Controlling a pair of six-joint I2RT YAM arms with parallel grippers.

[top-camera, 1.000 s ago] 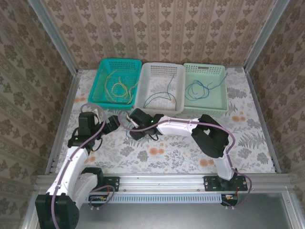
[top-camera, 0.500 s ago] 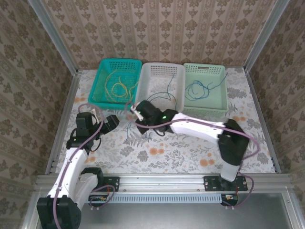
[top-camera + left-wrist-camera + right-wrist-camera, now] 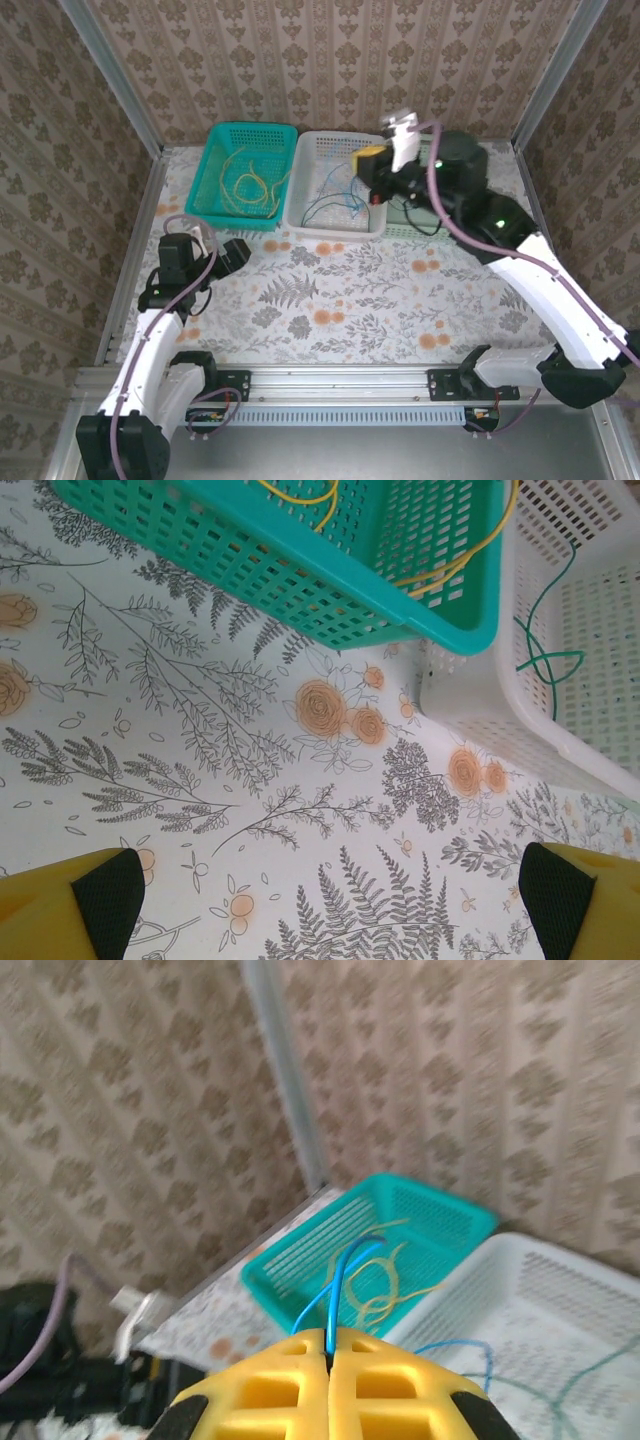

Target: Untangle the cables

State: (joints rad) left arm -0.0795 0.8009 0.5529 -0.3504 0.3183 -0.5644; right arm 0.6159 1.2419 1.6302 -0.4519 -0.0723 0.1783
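The blue cable trails into the white basket [image 3: 354, 192], so my left gripper should grab its raised loop [image 3: 350, 1258] before my right gripper carries the cable to the light-green basket.
My right gripper [image 3: 329, 1335] is shut on a thin blue cable [image 3: 336, 1282] that loops up out of its yellow fingertips. From above, the right gripper [image 3: 366, 165] is raised over the white basket [image 3: 312, 228], with the blue cable [image 3: 351, 196] hanging from it into the basket. A green cable [image 3: 541, 660] lies in that basket. Yellow cables [image 3: 246, 183] lie coiled in the teal basket [image 3: 212, 160]. My left gripper [image 3: 236, 252] hovers low over the floral table, and its fingers [image 3: 100, 890] stand wide apart with nothing between them.
A light-green basket [image 3: 416, 232] sits right of the white one, largely covered by the right arm. The teal basket's corner [image 3: 455, 630] and the white basket's wall [image 3: 470, 695] lie just ahead of the left gripper. Patterned walls and metal posts enclose the table.
The right arm has lifted off the table near the left gripper and swung up and back to above the white basket, carrying the blue cable. The left gripper has risen slightly.
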